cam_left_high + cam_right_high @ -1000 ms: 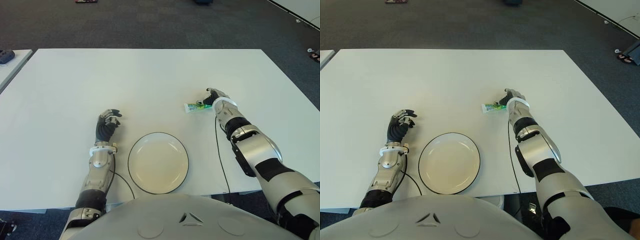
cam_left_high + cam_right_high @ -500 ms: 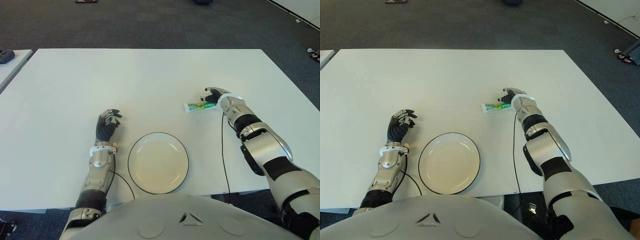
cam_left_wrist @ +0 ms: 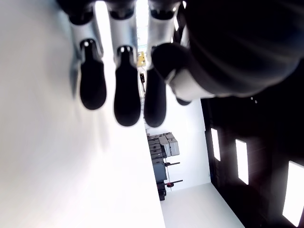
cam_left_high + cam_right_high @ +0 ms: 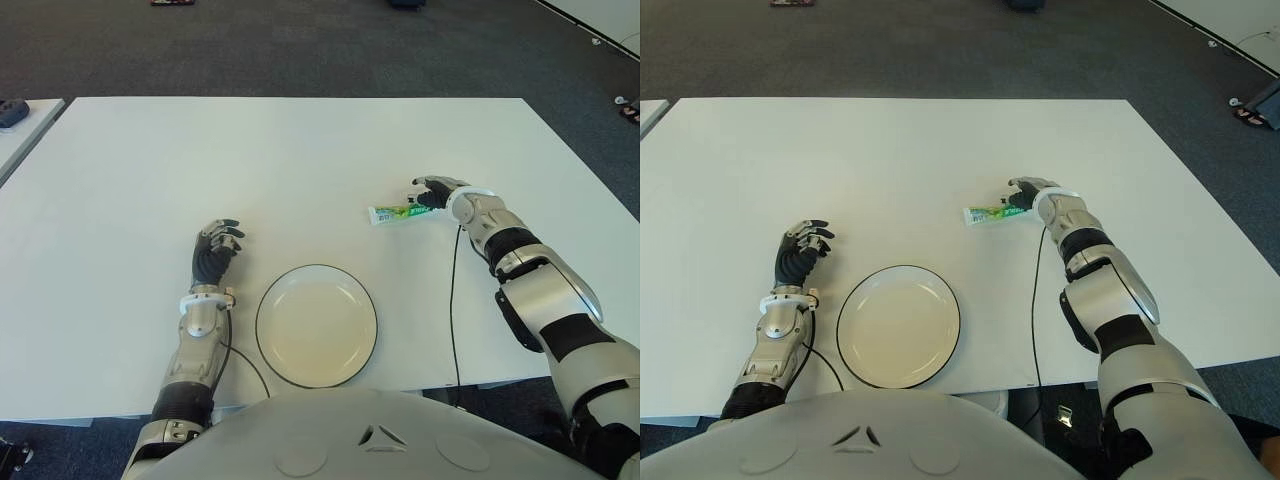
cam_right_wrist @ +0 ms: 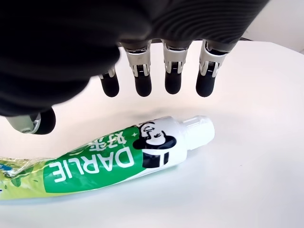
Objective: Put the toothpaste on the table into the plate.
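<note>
The tube should stay straight when I carry it by the cap end, because the tube's body (image 4: 400, 213) runs straight out to its wide white end (image 4: 375, 216).
A green-and-white toothpaste tube (image 4: 393, 213) lies flat on the white table (image 4: 300, 160), right of centre, its cap end toward my right hand. My right hand (image 4: 425, 192) hovers open just over the cap end. In the right wrist view the fingers (image 5: 173, 80) are spread above the tube (image 5: 118, 161) without touching it. A round white plate (image 4: 316, 325) with a dark rim sits near the table's front edge and holds nothing. My left hand (image 4: 215, 248) shows left of the plate, fingers loosely bent around nothing.
A black cable (image 4: 450, 300) runs from my right wrist down to the table's front edge. A second table's corner with a dark object (image 4: 12, 110) shows at the far left. Dark carpet lies beyond the table's edges.
My right hand and forearm have swung outward to the right, and the hand now reaches the tube's cap end from the side. The tube, plate and left hand have not moved.
</note>
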Tool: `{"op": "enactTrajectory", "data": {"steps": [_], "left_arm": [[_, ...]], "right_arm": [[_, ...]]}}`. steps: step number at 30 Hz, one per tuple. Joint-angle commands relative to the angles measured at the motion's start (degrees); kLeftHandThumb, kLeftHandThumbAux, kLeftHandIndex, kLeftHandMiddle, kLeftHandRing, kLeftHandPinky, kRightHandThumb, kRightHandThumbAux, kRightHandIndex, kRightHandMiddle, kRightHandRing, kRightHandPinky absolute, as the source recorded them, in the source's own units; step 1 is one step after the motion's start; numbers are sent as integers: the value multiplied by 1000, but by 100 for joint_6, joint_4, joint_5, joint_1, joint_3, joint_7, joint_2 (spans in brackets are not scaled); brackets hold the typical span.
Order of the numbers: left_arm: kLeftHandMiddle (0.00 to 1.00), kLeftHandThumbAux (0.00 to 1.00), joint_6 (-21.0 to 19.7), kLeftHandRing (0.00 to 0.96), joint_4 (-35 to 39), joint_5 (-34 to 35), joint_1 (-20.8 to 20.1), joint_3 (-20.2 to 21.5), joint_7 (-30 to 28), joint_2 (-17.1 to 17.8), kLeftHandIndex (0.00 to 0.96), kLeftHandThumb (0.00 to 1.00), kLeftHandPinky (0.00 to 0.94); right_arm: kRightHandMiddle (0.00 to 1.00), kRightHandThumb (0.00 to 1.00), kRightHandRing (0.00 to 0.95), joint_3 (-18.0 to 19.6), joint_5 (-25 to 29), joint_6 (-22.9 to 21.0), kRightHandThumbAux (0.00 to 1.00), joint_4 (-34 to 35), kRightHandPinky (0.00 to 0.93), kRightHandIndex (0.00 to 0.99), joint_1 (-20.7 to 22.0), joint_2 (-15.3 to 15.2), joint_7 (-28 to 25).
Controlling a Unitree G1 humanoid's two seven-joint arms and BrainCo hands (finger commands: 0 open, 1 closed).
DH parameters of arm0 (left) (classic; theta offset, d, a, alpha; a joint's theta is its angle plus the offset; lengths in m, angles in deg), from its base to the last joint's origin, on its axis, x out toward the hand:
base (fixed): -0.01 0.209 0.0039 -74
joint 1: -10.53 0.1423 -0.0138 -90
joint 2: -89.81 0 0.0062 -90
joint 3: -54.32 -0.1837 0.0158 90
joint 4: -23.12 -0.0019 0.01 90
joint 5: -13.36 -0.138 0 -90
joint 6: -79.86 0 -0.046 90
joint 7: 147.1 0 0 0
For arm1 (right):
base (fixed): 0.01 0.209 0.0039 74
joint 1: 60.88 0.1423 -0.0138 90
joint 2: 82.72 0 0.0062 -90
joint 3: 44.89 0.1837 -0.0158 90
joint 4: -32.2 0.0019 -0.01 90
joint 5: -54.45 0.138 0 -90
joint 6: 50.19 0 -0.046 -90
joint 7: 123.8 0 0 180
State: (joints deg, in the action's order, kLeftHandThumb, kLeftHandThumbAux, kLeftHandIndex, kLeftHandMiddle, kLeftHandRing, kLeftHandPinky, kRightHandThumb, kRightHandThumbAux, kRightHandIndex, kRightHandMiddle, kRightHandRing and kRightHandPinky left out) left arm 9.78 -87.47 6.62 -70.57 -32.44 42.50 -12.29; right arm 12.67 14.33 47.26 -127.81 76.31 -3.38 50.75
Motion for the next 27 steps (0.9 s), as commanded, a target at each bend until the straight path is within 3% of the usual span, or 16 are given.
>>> {"op": "enactTrajectory", "data": {"steps": [1, 6, 16, 27], "left_arm": [[511, 685, -242, 622, -79, -5, 173, -73, -86, -49, 381, 828, 597], [511, 685, -332, 621, 16, -22, 199, -94, -81, -60, 380, 828, 596], [509, 684, -484, 623, 170, -37, 264, -136, -67, -81, 386, 829, 599], [500, 684, -567, 614, 274, -48, 329, -174, -55, -42, 389, 830, 595]], "right_arm": [[0, 474, 0, 2, -21, 232, 210, 11, 0, 0, 8, -143, 16], [0, 474, 0, 11, -25, 455, 207, 14, 0, 0, -1, -233, 108], [0, 462, 0, -156, -201, 1324, 190, -19, 0, 0, -85, -543, 347], [0, 501, 0, -374, -413, 1459, 184, -226, 0, 0, -115, -547, 324]]}}
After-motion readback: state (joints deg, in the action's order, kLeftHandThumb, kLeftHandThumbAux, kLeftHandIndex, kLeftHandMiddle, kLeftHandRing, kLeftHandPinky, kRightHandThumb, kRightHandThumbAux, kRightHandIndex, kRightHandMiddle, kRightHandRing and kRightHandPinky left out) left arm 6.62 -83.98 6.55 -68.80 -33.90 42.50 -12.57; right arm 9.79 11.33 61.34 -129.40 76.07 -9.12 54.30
